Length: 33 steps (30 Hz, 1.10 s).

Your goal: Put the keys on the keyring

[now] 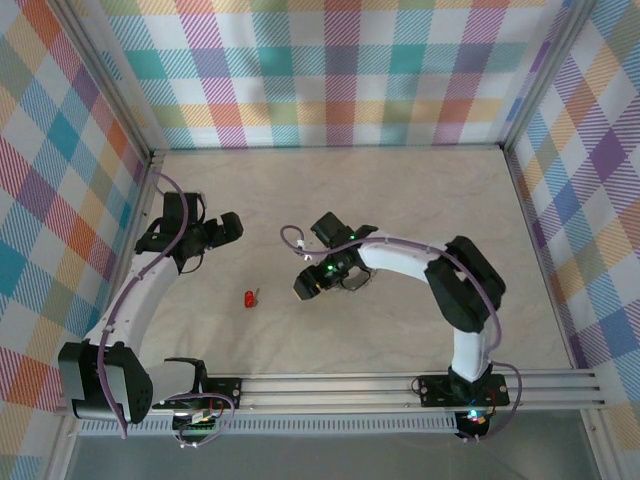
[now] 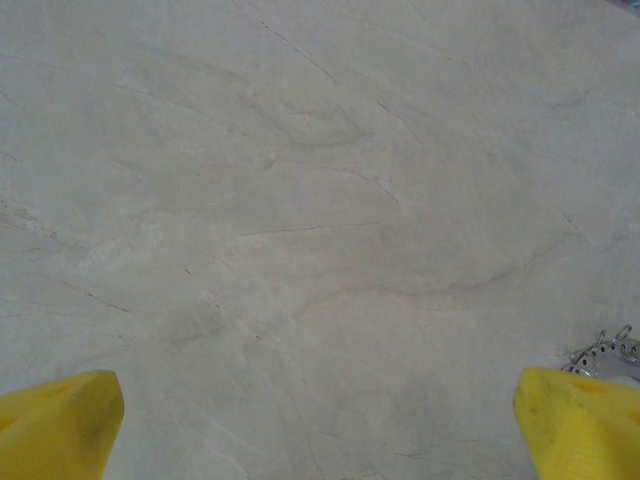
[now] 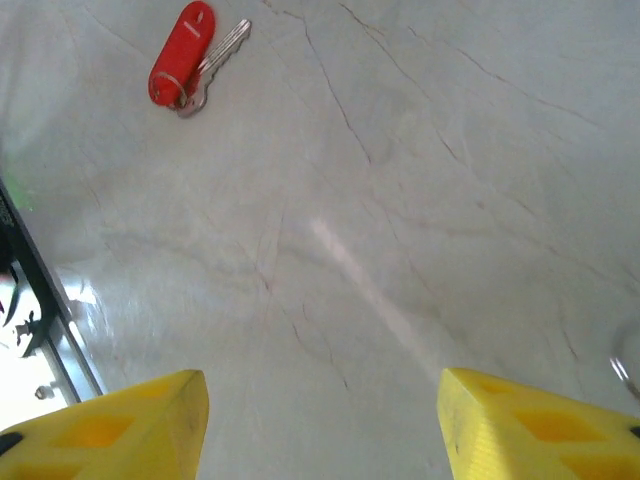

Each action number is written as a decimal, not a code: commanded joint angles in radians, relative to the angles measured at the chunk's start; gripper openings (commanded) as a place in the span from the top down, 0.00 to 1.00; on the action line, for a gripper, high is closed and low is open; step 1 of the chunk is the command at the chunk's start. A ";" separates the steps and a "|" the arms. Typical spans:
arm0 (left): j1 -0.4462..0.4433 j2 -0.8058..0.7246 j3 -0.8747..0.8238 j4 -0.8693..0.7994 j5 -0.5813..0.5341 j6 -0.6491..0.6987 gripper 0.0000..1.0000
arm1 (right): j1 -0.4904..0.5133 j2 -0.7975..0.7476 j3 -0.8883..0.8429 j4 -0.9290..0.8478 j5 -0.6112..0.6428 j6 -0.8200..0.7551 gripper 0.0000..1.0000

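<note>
My right gripper's fingers straddle empty table (image 3: 322,410) past the keyring, so I should draw back and pinch one of the keyring's loops (image 3: 623,372) before adding the key.
The key (image 1: 249,297), with a red plastic tag and a short silvery blade, lies flat on the pale marbled table; it sits at the upper left in the right wrist view (image 3: 187,60). My right gripper (image 1: 306,287) hovers just right of it, open, with bare table between its yellow fingers (image 3: 322,385). My left gripper (image 1: 232,228) is farther back on the left, wide open and holding nothing (image 2: 318,400). A bit of the silvery keyring (image 2: 606,352) peeks out behind the left gripper's right fingertip. A thin metal loop (image 3: 626,368) of the keyring shows at the right edge of the right wrist view.
Plaid walls (image 1: 330,70) close in the table on three sides. A metal rail (image 1: 400,385) carrying both arm bases runs along the near edge and also shows in the right wrist view (image 3: 35,300). A purple cable (image 1: 292,238) loops off the right wrist.
</note>
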 commanded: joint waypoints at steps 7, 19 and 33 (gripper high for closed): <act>-0.009 0.008 -0.009 -0.001 0.027 -0.025 0.00 | -0.003 -0.094 -0.069 -0.057 0.576 0.509 0.63; -0.013 0.005 -0.005 -0.003 0.016 -0.030 0.00 | 0.045 -0.067 -0.051 -0.156 0.572 0.821 0.84; -0.016 0.021 -0.001 -0.001 0.042 -0.074 0.00 | 0.092 0.055 0.045 -0.207 0.606 0.743 0.58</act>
